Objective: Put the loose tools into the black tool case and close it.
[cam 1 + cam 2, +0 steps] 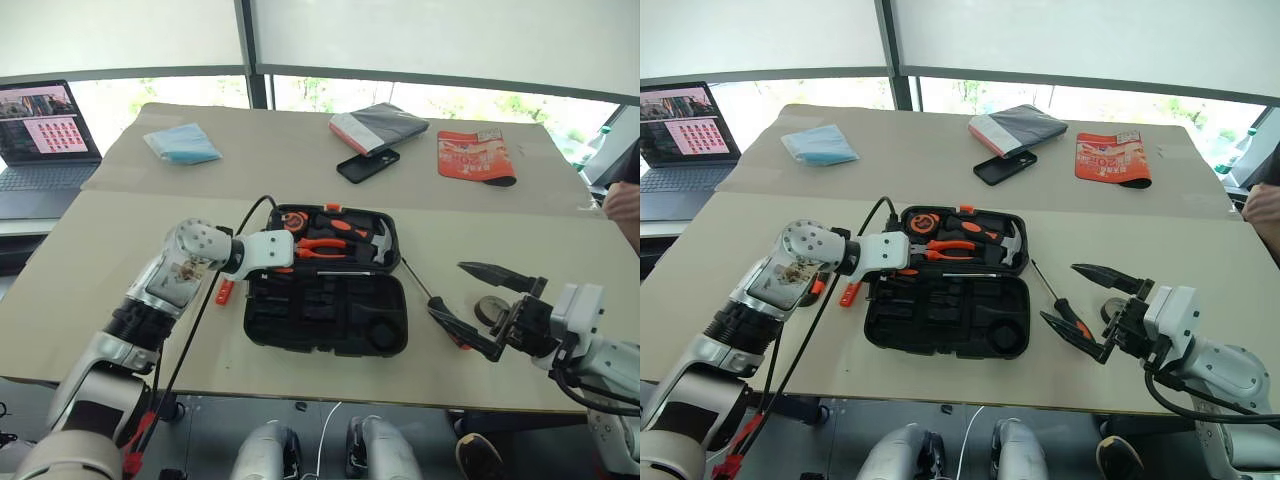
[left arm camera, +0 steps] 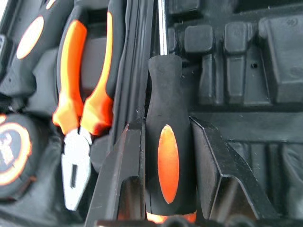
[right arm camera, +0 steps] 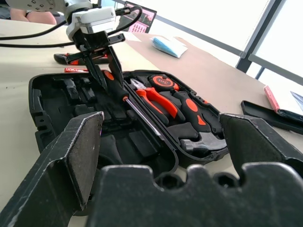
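Note:
The screwdriver's shaft (image 1: 348, 273) lies along the case's hinge. Next, my left gripper moves the screwdriver down into the near half (image 1: 335, 286) before the case closes.
The black tool case (image 1: 300, 312) lies open mid-table, its far half holding pliers (image 1: 322, 247), a hammer and a tape measure. My left gripper (image 1: 287, 263) hovers over the case's hinge line, shut on an orange-and-black screwdriver (image 2: 168, 165) whose shaft (image 3: 142, 114) points across the case. Right of the case my right gripper (image 1: 447, 290) stands open with nothing in it, above a second screwdriver (image 1: 418, 283) lying on the table. The grey tape roll (image 1: 490, 309) sits just behind that gripper. An orange-and-black utility knife (image 1: 225, 291) lies left of the case.
At the back are a black phone (image 1: 367, 165), a grey-and-red pouch (image 1: 378, 127), an orange packet (image 1: 475, 157) and a blue pack (image 1: 182, 143). A laptop (image 1: 40, 130) stands far left. A person's hand (image 1: 625, 205) shows at the right edge. The table's front edge runs close below the case.

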